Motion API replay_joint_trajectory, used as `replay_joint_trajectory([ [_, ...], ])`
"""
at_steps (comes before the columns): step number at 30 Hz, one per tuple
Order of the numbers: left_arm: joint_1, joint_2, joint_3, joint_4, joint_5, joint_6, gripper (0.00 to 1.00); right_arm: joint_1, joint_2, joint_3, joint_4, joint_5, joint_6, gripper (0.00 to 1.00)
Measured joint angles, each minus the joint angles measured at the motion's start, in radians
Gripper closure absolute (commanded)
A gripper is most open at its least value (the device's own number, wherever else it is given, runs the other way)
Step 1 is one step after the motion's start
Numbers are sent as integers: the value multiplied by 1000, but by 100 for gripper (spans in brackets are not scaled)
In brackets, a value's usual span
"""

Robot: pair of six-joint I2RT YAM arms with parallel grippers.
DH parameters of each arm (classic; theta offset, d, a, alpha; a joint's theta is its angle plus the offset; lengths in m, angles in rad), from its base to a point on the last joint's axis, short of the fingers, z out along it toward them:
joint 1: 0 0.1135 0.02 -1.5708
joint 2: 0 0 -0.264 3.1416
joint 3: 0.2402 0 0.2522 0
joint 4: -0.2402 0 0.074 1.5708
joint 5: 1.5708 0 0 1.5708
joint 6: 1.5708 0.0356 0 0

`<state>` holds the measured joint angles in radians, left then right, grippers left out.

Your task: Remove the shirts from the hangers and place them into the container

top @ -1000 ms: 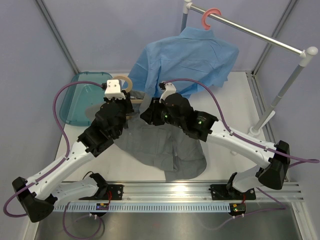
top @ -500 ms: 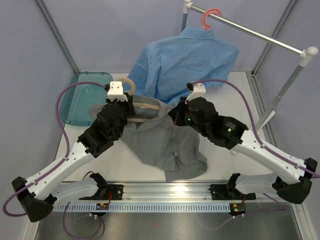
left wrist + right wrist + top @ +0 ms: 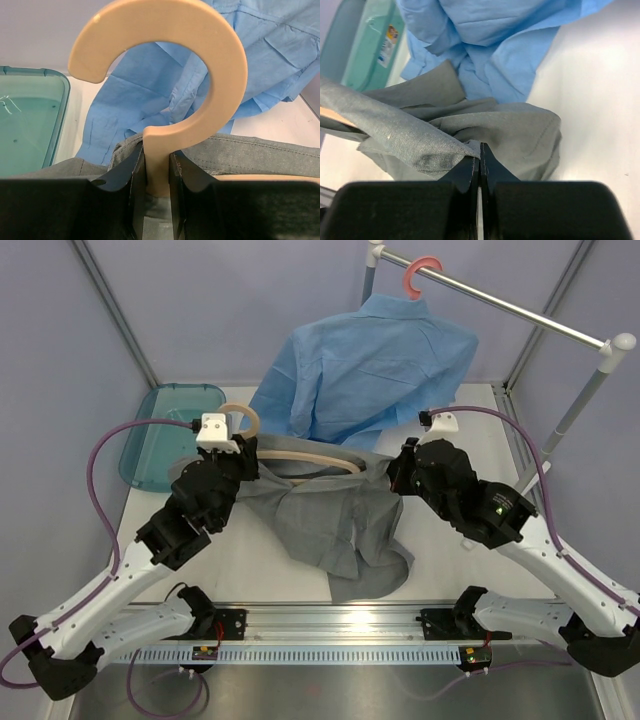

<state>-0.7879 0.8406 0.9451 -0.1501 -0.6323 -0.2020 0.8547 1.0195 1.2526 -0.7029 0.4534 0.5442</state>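
Observation:
The grey shirt's edge (image 3: 376,470) is stretched tight past the pale tan hanger's end (image 3: 353,466). My right gripper should go on pulling until the hanger's end comes free, and then let go of the shirt.
My left gripper (image 3: 238,443) (image 3: 157,156) is shut on the neck of the pale tan hanger (image 3: 300,455) (image 3: 220,65), just under its hook. The grey shirt (image 3: 340,525) (image 3: 250,152) (image 3: 520,130) still hangs partly on that hanger and trails onto the table. My right gripper (image 3: 393,476) (image 3: 480,151) is shut on an edge of the grey shirt, drawing it taut to the right. Behind, the light blue shirt (image 3: 370,365) (image 3: 145,100) (image 3: 490,30) hangs on the coral-pink hanger (image 3: 422,275). The teal container (image 3: 150,445) (image 3: 25,125) (image 3: 370,45) stands at the left.
A grey metal rail (image 3: 500,305) on white posts runs across the back right, with its foot (image 3: 515,502) on the table at the right. Frame posts stand at the back corners. The arms' mounting rail (image 3: 350,625) lines the near edge.
My right gripper has shut on the grey shirt and pulled it rightwards. My left gripper has held the tan hanger nearly in place, and the hanger's bar now shows out of the shirt.

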Motion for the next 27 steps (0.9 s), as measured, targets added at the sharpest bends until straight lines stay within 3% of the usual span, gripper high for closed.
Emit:
replay_joint_trajectory([
  [10, 1, -64, -56, 32, 87, 22, 100, -61, 17, -27, -14, -66, -39, 100],
  [14, 5, -58, -48, 32, 119, 2, 100, -66, 60, -83, 9, -135, -44, 94],
  [18, 5, -18, -7, 32, 182, -31, 100, -68, 82, -154, 27, -214, -51, 79],
  [19, 5, -9, 4, 33, 196, -38, 100, -68, 81, -165, 27, -230, -56, 66],
  [23, 5, 18, 16, 39, 247, -59, 100, -69, 58, -174, 21, -257, -83, 35],
  [27, 5, 25, 9, 39, 255, -56, 100, -69, -8, -147, -45, -231, -119, 19],
])
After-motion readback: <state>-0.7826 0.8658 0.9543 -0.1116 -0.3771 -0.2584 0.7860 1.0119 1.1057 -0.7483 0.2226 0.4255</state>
